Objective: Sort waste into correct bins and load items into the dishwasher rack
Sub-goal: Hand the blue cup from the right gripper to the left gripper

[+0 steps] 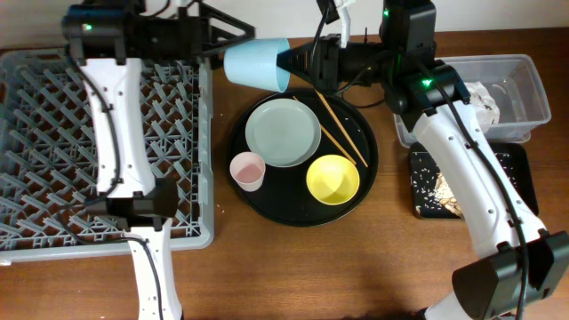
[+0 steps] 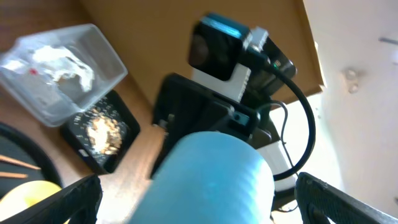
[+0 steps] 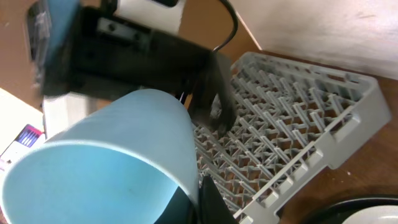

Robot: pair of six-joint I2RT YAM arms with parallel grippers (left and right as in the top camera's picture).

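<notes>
I should take the cup's base [image 1: 232,65] with my left gripper, because my right gripper holds the light blue cup's rim [image 1: 284,78], the end that goes down in the rack.
The light blue cup [image 1: 258,62] hangs on its side in the air between both grippers, above the far edge of the round black tray [image 1: 302,213]. My right gripper [image 1: 291,60] is shut on the cup's rim [image 3: 106,162], one finger inside and one outside [image 3: 202,193]. My left gripper [image 1: 218,49] is open, its fingers [image 2: 205,205] spread wide either side of the cup's base [image 2: 211,174]. On the round tray lie the grey-green plate [image 1: 283,132], yellow bowl [image 1: 332,179], pink cup [image 1: 248,171] and chopsticks [image 1: 340,133].
The clear tub [image 1: 524,89] at the right holds white napkins [image 1: 480,98]. In front of it the shallow black tray [image 1: 511,169] holds beige scraps [image 1: 442,187]. The rack fills the left of the table and shows in the right wrist view [image 3: 298,124].
</notes>
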